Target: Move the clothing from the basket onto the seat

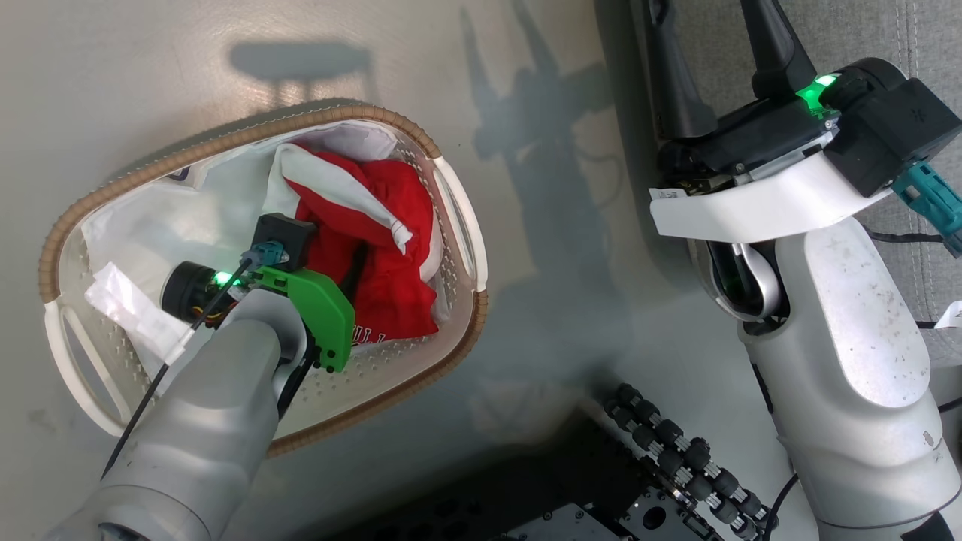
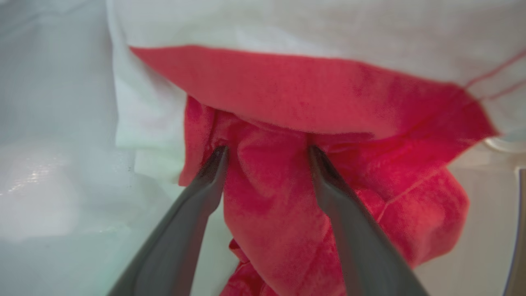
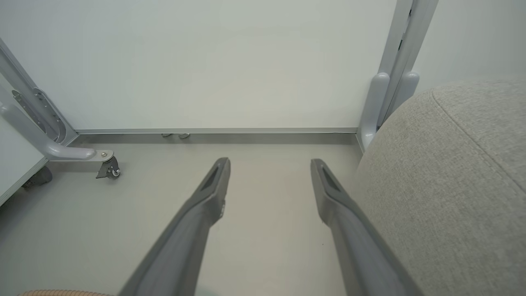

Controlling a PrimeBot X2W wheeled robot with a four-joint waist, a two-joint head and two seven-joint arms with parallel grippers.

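The bunched red clothing should come up in one piece and leave the white sheet behind when I lift the clothing's fold, because the clothing's clear edge separates the two.
The white basket with a brown woven rim stands on the floor at the left of the head view. Red clothing with white trim lies bunched in its right half. My left arm reaches down into the basket, its wrist over the pile. In the left wrist view my left gripper is open, and a fold of the red clothing runs between its two fingers. My right gripper is open and holds nothing, up above the floor beside the grey seat. It rises at the head view's top right, against the seat.
A plain white sheet lines the basket. My dark base with its roller wheels sits at the bottom of the head view. A metal frame with a caster stands by the far wall, left of the right gripper.
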